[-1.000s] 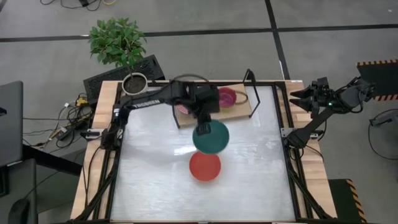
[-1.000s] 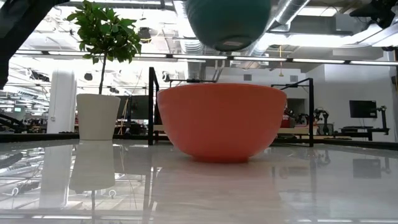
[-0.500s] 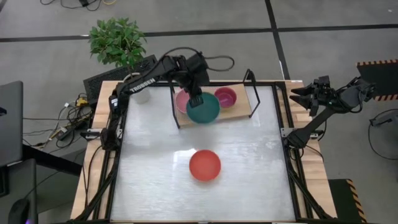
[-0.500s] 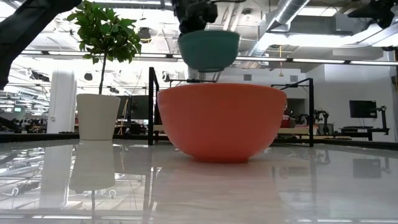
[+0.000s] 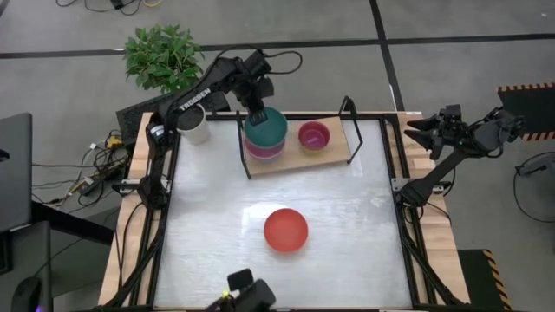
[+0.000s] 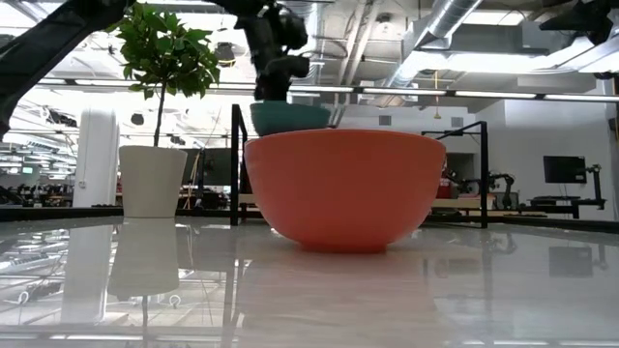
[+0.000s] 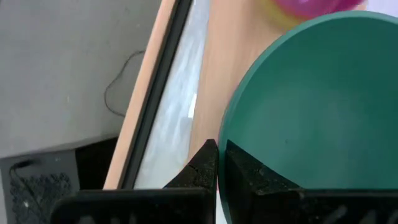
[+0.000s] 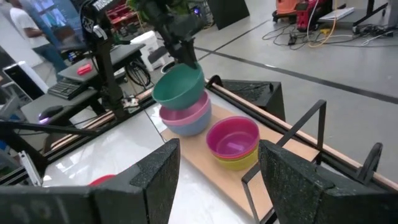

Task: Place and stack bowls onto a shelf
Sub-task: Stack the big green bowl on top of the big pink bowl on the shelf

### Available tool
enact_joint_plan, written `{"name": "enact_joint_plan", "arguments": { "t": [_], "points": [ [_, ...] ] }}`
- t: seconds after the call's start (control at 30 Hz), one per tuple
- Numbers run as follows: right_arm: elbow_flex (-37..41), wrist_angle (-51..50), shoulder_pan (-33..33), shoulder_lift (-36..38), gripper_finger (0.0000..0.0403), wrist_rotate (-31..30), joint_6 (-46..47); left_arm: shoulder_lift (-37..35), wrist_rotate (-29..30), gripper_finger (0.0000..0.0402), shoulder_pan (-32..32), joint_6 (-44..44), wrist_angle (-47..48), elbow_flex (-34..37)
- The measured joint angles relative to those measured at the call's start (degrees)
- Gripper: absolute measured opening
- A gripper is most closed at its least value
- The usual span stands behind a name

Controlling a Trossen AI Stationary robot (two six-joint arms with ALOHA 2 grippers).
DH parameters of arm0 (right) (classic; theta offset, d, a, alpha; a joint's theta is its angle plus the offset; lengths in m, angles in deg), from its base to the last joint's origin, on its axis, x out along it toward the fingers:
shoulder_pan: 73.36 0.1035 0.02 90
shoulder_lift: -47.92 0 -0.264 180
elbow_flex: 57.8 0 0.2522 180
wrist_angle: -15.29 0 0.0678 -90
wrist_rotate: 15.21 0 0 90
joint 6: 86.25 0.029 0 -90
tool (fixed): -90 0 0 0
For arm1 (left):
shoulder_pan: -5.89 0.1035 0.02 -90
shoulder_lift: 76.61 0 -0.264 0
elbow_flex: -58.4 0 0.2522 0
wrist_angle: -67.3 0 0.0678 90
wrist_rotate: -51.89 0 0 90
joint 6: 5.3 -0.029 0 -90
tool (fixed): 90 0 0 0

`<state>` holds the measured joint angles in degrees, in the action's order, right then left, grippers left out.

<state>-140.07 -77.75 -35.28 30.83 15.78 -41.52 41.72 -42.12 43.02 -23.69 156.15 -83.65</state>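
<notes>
My left gripper should let the teal bowl go over the pink bowl and then push its rim (image 5: 272, 110) level with closed fingers, because the teal bowl hangs tilted (image 5: 266, 131) there.
My left gripper (image 5: 257, 116) is shut on a teal bowl (image 5: 265, 128), just above a pink bowl (image 8: 186, 111) nested in a blue bowl (image 8: 187, 126) at the left end of the shelf (image 5: 336, 152). At the shelf's right end a purple bowl (image 5: 314, 135) sits in a yellow bowl (image 8: 240, 161). An orange-red bowl (image 5: 285, 230) stands on its base in the middle of the table. My right gripper (image 8: 217, 186) waits open beyond the table's right edge. My left gripper pinches the teal bowl's rim (image 7: 221, 144), one finger (image 7: 252, 179) inside the bowl and one (image 7: 204, 169) outside. The fingers come from above, slanting down from the far left. The bowl hangs tilted below them; whether its base touches the pink bowl I cannot tell.
A white plant pot (image 5: 193, 127) with a green plant stands at the table's far left corner, close to the left arm. The shelf's black end frames (image 5: 350, 121) rise at both ends. A dark object (image 5: 243, 290) shows at the near edge.
My left gripper has carried the teal bowl from above the orange-red bowl toward the table's far edge and left, to the shelf's left end, and lowered it over the pink and blue stack. The bowl has stayed in the hold throughout.
</notes>
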Motion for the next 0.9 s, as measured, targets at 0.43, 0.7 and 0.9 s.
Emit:
{"name": "enact_joint_plan", "arguments": {
  "t": [0.43,0.7,0.9],
  "points": [
    [0.00,-0.01,0.02,0.00,0.0242,-0.48,0.70,0.04,-3.67,0.0000,2.05,-4.47,-2.73,6.78],
    [0.00,-0.01,0.00,0.00,0.0242,-0.50,1.03,0.01,-7.07,0.0019,2.05,-4.96,-4.46,6.75],
    [0.00,0.03,0.02,0.00,0.0242,-0.50,1.53,0.01,-9.04,0.0080,1.41,-5.18,-6.59,6.68]
  ]
}}
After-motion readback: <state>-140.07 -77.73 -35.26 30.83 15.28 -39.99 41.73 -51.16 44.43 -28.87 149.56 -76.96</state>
